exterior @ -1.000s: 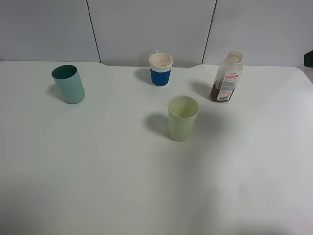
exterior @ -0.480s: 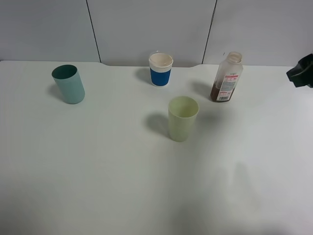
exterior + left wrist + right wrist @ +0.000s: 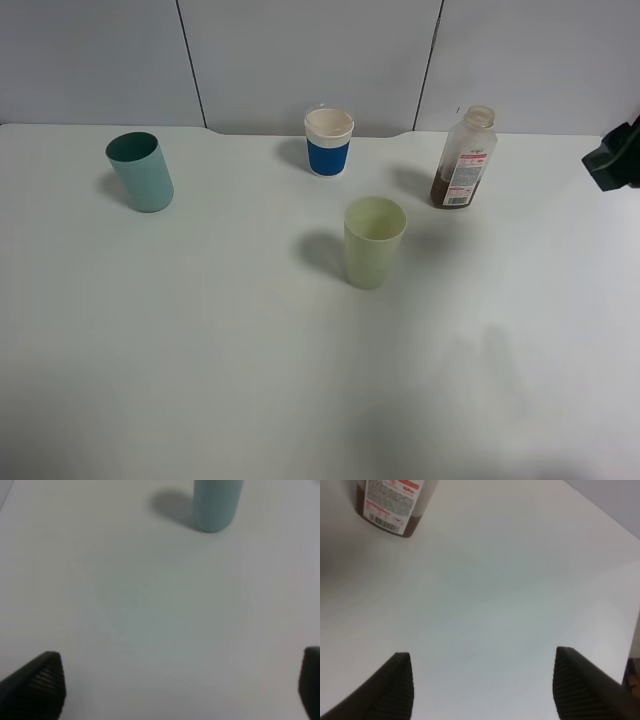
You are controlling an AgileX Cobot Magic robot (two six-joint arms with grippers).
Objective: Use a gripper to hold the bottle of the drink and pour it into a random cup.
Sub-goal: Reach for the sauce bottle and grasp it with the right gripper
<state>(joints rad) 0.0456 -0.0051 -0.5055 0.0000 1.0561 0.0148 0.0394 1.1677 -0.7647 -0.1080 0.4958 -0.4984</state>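
The open fingers of my right gripper tilt down at the table (image 3: 480,630) next to the bottle, so I need to turn them flatter and approach at the bottle's side (image 3: 484,168).
The bottle of the drink (image 3: 463,158) stands upright and capless at the back right of the table, with brown drink in its lower part. It also shows in the right wrist view (image 3: 392,505). The pale yellow-green cup (image 3: 374,242) stands upright near the middle, in front and to the left of the bottle. My right gripper (image 3: 612,160) shows at the right edge, well apart from the bottle. In the right wrist view it (image 3: 487,690) is open and empty above bare table. My left gripper (image 3: 175,685) is open and empty; the exterior view does not show it.
A teal-green tumbler (image 3: 141,172) stands at the back left and also shows in the left wrist view (image 3: 215,505). A white cup with a blue band (image 3: 329,142) stands at the back middle. The white table (image 3: 200,350) ends at a grey panelled wall (image 3: 300,60).
My right gripper has come into the exterior view from the right edge and now sits a little lower there. The bottle and the cups have not moved.
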